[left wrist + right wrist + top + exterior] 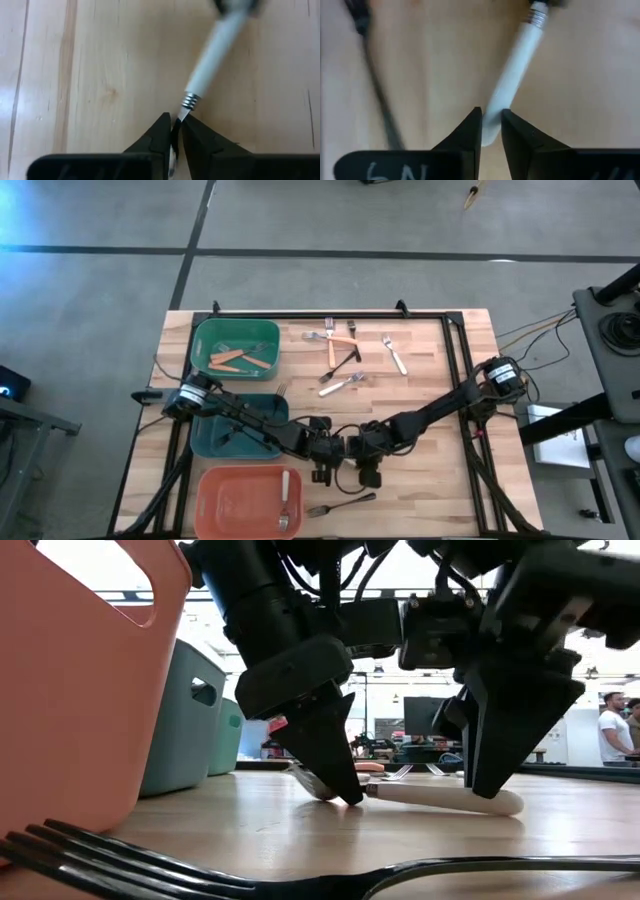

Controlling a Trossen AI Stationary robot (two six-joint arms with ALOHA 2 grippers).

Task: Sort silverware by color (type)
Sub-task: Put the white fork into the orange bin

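Observation:
The fork's white handle [508, 75] lies slanted between my right gripper's fingers, so next I close them and pinch it straight while my left gripper steadies the fork's neck [183, 114].
A white-handled fork [440, 798] lies between my two grippers at the table's near middle. My left gripper [345, 790] is shut on its metal neck, and my right gripper [495, 788] is shut on its handle end. A black fork [342, 505] lies on the table just nearer, and it also shows across the foreground of the low view [300, 878]. Several more forks [340, 355] lie loose at the far middle. Orange-handled forks [235, 358] lie in the green bin, and one white-handled fork [285, 498] lies in the salmon bin. My left gripper pinches the fork's thin metal neck [183, 112] between its two fingers, just below the ribbed collar of the white handle. The fingers come from above, slanting down, across the fork. The fork lies about level at the table top; whether it is lifted clear I cannot tell. My right gripper pinches the white handle at its free end [490, 125] between its two fingers. The fingers come from above, pointing down, across the handle. The handle runs away from them toward the ribbed collar [537, 16] and my left gripper.
The green bin [200, 345], the teal bin [205, 442] and the salmon bin [215, 500] stand in a row along the table's left side. The salmon bin's wall [70, 690] stands close on the left in the low view. People show in the room beyond.

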